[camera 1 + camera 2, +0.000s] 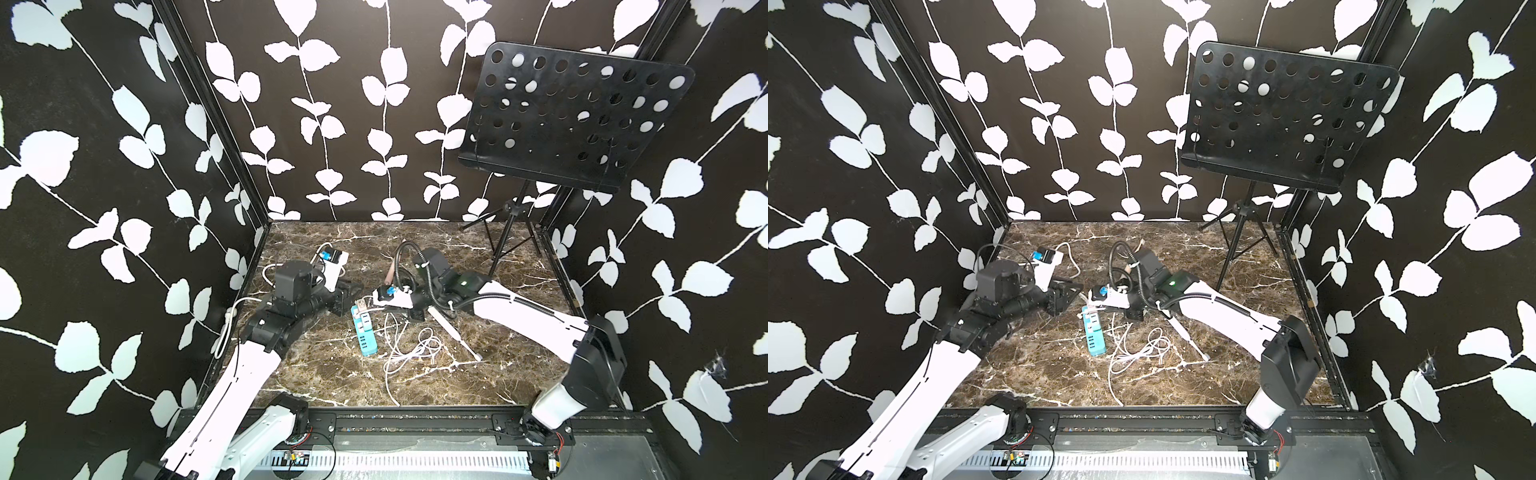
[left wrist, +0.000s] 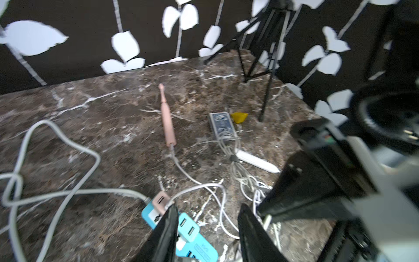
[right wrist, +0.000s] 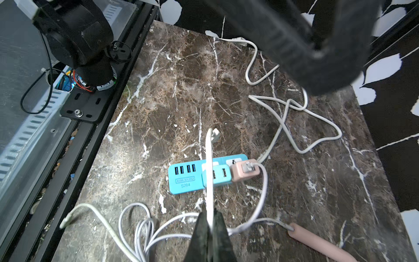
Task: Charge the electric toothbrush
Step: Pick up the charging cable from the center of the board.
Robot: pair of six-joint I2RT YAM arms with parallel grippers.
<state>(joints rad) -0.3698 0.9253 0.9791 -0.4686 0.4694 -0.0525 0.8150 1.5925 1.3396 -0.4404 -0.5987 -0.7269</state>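
Note:
I should take the cable point(image 3: 209, 142) near the USB plug with my left gripper and free my right gripper, because a long piece of white cable point(image 3: 209, 185) sticks out past my right gripper.
A pink electric toothbrush point(image 2: 166, 120) lies on the marble table point(image 1: 478, 374). A white lead runs from its base to a pink adapter point(image 3: 244, 170) on the blue power strip point(image 3: 186, 179) point(image 1: 363, 334). A white toothbrush point(image 1: 455, 332) point(image 2: 256, 161) lies right of the strip, beside a coil of white cable point(image 1: 415, 345). My right gripper point(image 3: 210, 221) point(image 1: 415, 316) is shut on a white cable point(image 3: 209, 172) that rises across the strip, its USB plug point(image 3: 216, 133) free. My left gripper point(image 2: 207, 217) point(image 1: 347, 299) hangs open at the strip's far end, holding nothing.
A black music stand point(image 1: 573, 120) on a tripod fills the back right corner. A card box point(image 2: 221, 123) and a small yellow object point(image 2: 239, 116) lie behind the white toothbrush. The strip's grey mains lead point(image 3: 294, 127) loops over the left of the table. A black rail point(image 1: 415, 424) runs along the front edge.

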